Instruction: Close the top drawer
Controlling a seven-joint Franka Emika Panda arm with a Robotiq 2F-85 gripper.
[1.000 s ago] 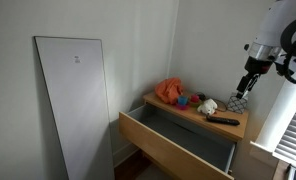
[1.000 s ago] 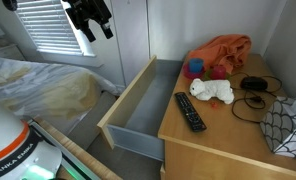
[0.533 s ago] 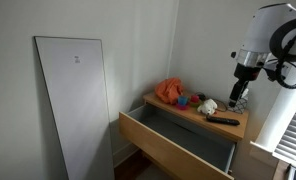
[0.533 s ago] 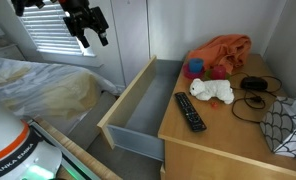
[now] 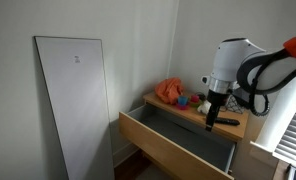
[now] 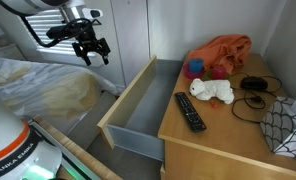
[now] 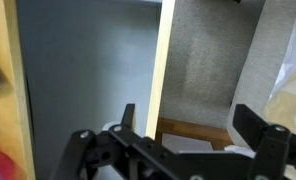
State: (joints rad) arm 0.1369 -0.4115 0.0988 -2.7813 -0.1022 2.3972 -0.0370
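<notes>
My gripper should keep going down until its closed fingers are beside the panel's outer side (image 5: 170,150) to push, because it hangs beyond the drawer's front panel (image 6: 130,95) with clear space below.
The top drawer (image 5: 174,150) stands pulled well out of the dresser, with a tan front panel and a grey inside (image 6: 148,105). In the wrist view its pale front edge (image 7: 163,70) runs top to bottom, with the grey inside (image 7: 88,70) to its left. My gripper (image 5: 212,119) is open and empty, fingers pointing down. In an exterior view it hangs in front of the dresser top and drawer. In an exterior view it (image 6: 92,50) sits out beyond the drawer front, apart from it. In the wrist view the gripper (image 7: 188,125) straddles the floor side of the front edge.
On the dresser top (image 6: 223,130) lie a black remote (image 6: 190,110), a white plush toy (image 6: 212,91), an orange cloth (image 6: 226,50), small cups and a black cable. A tall white panel (image 5: 73,100) leans on the wall. A bed (image 6: 38,90) lies beside the drawer.
The arm has swung lower, staying out beyond the drawer front. The gripper stays open; the drawer has not moved.
</notes>
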